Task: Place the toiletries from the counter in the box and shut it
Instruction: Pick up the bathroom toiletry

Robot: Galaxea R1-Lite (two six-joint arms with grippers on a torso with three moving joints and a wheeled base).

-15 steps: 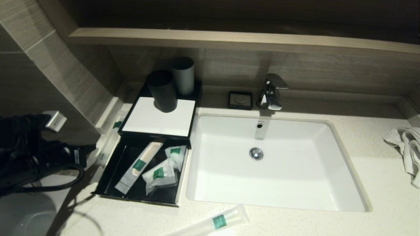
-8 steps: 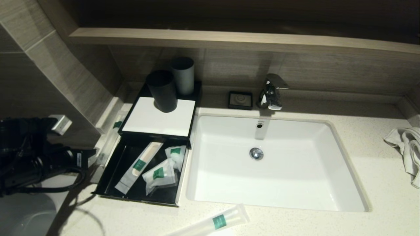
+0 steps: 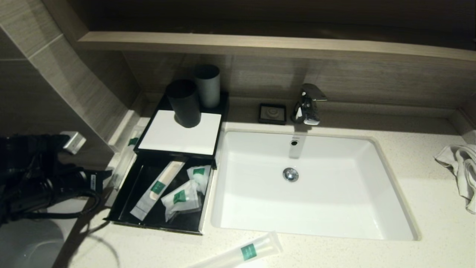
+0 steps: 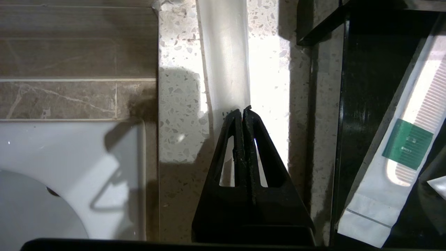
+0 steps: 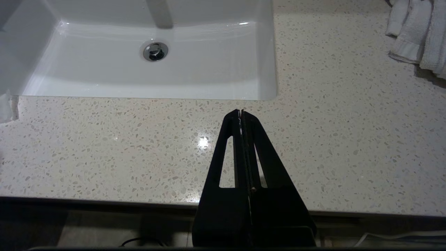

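The tube packet by the wall is lying flat below my left gripper's closed fingers, so next I open the fingers, reach further down and pinch the packet's near end.
The black box with a white panel stands left of the basin, its drawer pulled open. In the drawer lie a long comb packet and two small pouches. One long slim tube packet lies on the counter between the box and the wall. My left gripper is shut, its tips over this packet's near end; I cannot tell whether they pinch it. A second tube packet lies at the counter's front edge. My right gripper is shut and empty over the front counter.
One dark cup stands on the box's white panel, and a grey one behind it on the box's black top. A small black soap dish and the faucet sit behind the white basin. A white towel lies at the far right. The wall runs close beside the left packet.
My left arm has shifted a little to the right, towards the box and the packet beside it. Its gripper has stayed shut. The packets have not moved.
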